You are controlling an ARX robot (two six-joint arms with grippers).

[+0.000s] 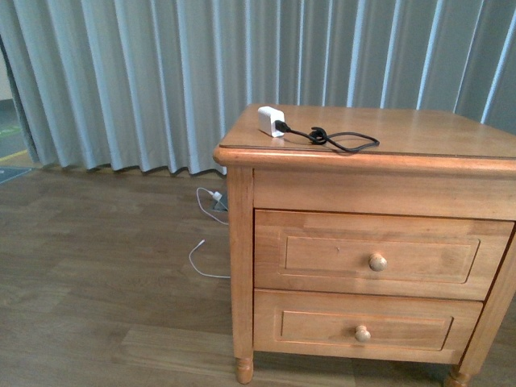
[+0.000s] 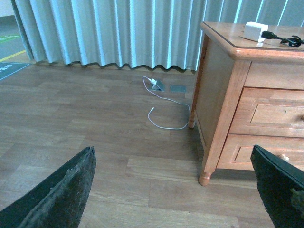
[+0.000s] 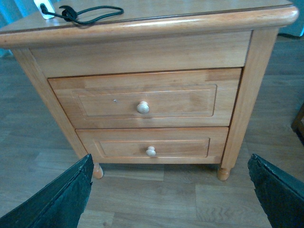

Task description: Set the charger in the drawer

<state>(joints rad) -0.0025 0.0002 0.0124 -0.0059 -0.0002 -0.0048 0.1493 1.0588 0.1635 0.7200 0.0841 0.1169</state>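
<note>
The drawer will slide straight out by itself when the robot pulls the drawer's knob, because a dark seam separates it from the shallower lower drawer.
The charger, a small white cube with a loosely coiled black cable, lies on the nightstand top near its left front corner; it also shows as the charger and the charger. The drawer, the upper one with a round pale knob, is shut; it appears too as the drawer. My left gripper hangs open over the floor, left of the nightstand. My right gripper is open in front of the nightstand, low, facing the drawers. Neither arm shows in the front view.
The nightstand stands on a wood floor before grey curtains. A shallower lower drawer is shut. A thin white cable with a white plug lies on the floor by a floor socket, left of the nightstand.
</note>
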